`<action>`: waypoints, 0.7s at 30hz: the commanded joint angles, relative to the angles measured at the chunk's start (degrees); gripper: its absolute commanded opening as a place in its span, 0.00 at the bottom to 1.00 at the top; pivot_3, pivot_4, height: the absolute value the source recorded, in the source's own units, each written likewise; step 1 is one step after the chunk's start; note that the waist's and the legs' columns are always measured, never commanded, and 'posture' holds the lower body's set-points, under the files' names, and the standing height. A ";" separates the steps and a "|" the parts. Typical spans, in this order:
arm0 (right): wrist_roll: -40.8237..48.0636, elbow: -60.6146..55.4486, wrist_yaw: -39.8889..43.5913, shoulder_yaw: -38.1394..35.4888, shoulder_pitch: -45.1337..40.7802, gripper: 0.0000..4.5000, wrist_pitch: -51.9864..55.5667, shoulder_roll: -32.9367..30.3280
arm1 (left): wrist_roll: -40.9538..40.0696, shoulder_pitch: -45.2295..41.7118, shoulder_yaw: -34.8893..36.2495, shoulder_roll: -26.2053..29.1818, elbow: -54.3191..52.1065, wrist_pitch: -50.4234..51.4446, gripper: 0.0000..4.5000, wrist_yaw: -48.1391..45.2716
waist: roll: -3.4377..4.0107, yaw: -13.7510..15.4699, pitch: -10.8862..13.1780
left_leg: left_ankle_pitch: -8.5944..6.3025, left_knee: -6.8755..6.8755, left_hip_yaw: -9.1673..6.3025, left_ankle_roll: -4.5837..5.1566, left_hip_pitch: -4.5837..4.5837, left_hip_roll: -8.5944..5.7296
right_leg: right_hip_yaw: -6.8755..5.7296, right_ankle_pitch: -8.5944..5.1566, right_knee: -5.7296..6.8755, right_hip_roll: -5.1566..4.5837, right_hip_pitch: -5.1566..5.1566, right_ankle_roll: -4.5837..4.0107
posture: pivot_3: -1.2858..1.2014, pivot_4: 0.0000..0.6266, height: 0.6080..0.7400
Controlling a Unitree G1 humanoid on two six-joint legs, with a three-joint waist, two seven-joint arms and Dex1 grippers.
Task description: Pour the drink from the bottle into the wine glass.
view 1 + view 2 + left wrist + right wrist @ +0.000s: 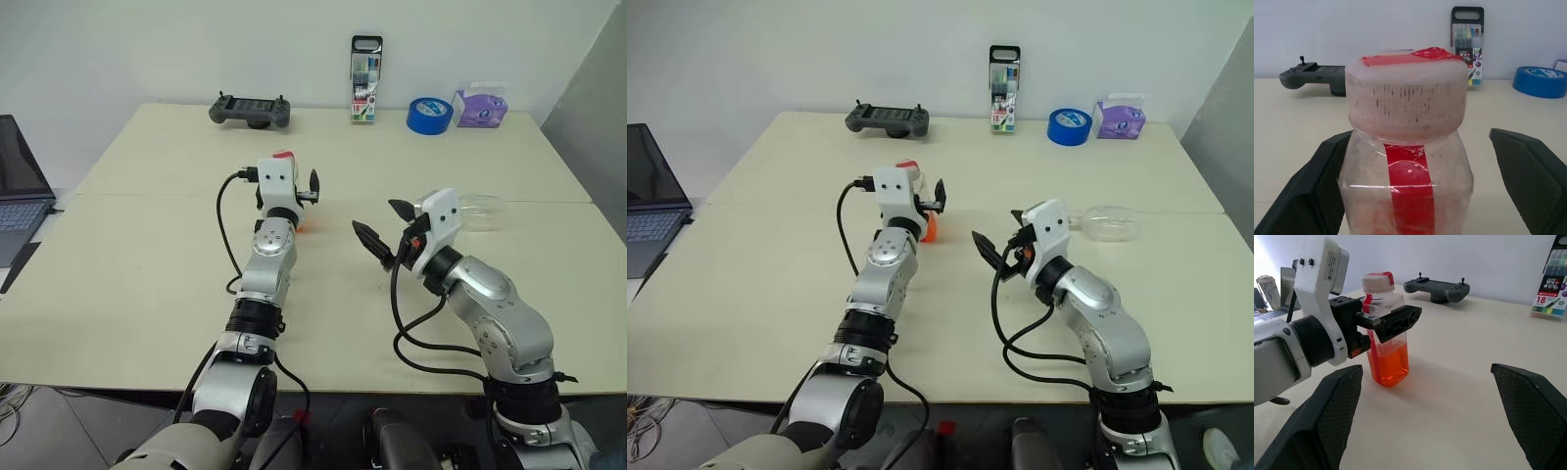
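Note:
The red-and-white cap (1407, 76) has fine ridges (1403, 98) all around it, so I expect it to twist loose and come off the bottle when my right gripper turns it.
The bottle (1386, 328) stands upright on the table, its lower part filled with the orange drink (1390, 363). It has a red-and-white cap (1408, 90). My left gripper (1419, 134) is open around the bottle's upper body, with one black finger (1317, 191) close against it and the other (1533, 176) standing apart. To the right, my right gripper (377, 217) hangs open and empty above the table, pointing toward the bottle. The wine glass (1114, 223) appears to lie on its side behind my right hand, which partly hides it.
Along the table's far edge sit a grey game controller (251, 111), a tall marker pack (365, 80), a blue tape roll (428, 115) and a purple tissue pack (480, 108). A laptop (20, 186) stands off the table's left side.

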 commanded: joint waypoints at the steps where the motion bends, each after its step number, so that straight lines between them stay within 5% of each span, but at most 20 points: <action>1: 0.95 -2.46 -0.10 -0.68 -0.49 1.00 -0.40 -0.12 | 0.92 -1.77 -0.39 0.42 -0.81 -1.74 1.00 0.48 | 0.00 0.00 0.00 | 0.00 0.00 0.00 0.00 0.00 0.00 | 0.00 0.00 0.00 0.00 0.00 0.00 | 0.52 0.24 1.00; 9: 1.04 -2.85 -0.34 -0.91 -2.51 1.00 0.82 -0.56 | 2.15 -0.17 -0.64 1.87 -0.57 -0.44 0.46 0.63 | 0.00 -0.01 0.00 | 0.00 0.00 -0.01 0.00 0.00 0.00 | 0.00 0.00 0.01 0.00 0.00 0.01 | 0.52 0.24 1.00; 13: -0.08 -3.41 -2.94 -1.51 -6.88 1.00 4.03 -0.81 | 1.43 1.39 -1.23 2.50 -2.21 -0.35 0.45 -2.02 | 0.00 -0.02 0.00 | 0.00 0.00 0.00 0.00 0.01 0.00 | 0.00 0.00 0.01 0.00 -0.01 0.01 | 0.52 0.24 1.00; 21: 4.61 -4.51 -11.19 -4.98 -24.98 1.00 30.84 3.54 | -8.00 6.11 -7.66 5.97 -19.25 9.61 0.45 -26.47 | 0.06 0.09 0.02 | 0.02 -0.06 -0.16 -0.05 -0.20 0.05 | -0.10 0.06 0.08 -0.05 -0.17 -0.12 | 0.52 0.24 1.00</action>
